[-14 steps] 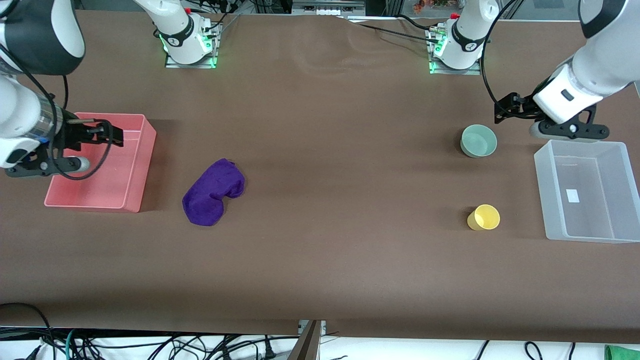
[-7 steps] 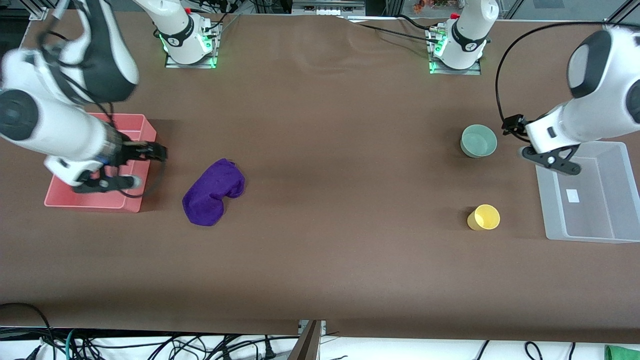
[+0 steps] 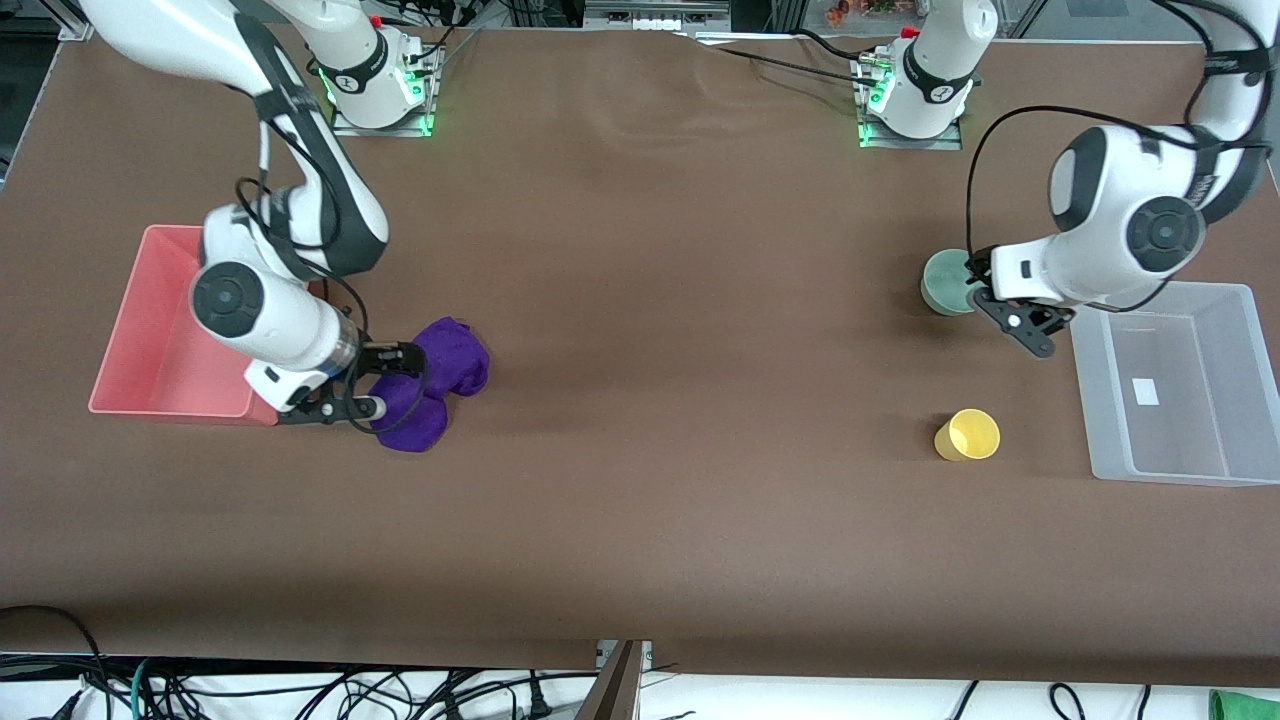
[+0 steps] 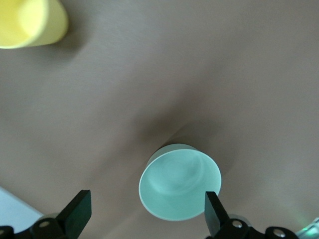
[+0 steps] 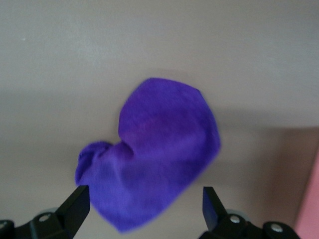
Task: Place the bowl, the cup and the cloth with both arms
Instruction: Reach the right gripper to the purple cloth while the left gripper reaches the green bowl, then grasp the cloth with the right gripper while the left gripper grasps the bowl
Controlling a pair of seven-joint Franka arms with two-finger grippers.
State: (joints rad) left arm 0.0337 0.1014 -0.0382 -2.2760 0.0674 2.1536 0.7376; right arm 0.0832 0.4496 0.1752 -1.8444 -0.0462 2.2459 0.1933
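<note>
I expect the yellow cup (image 3: pixel 967 436) to fit inside the bowl when I lower it in, because the mint-green bowl's empty opening (image 3: pixel 949 282) is wider than the cup.
The purple cloth (image 3: pixel 445 375) lies on the table beside the pink bin. My right gripper (image 3: pixel 385 382) hangs open just over the cloth's end nearest that bin; in the right wrist view the cloth (image 5: pixel 154 149) lies between and ahead of the open gripper (image 5: pixel 144 209). The mint-green bowl (image 3: pixel 945 282) stands upright near the clear bin. My left gripper (image 3: pixel 982 292) is open over the bowl's edge; in the left wrist view the bowl (image 4: pixel 179 188) lies between the spread fingers of the gripper (image 4: pixel 146 214). The yellow cup (image 3: pixel 968 435) stands nearer the front camera and also shows in the left wrist view (image 4: pixel 27 22).
A pink bin (image 3: pixel 150 300) stands at the right arm's end of the table, with its edge also in the right wrist view (image 5: pixel 310 199). A clear plastic bin (image 3: pixel 1180 470) stands at the left arm's end. Brown table surface lies between them.
The right gripper has moved from over the pink bin to over the cloth. The left gripper has moved from over the clear bin's edge to over the bowl. The objects have not moved.
</note>
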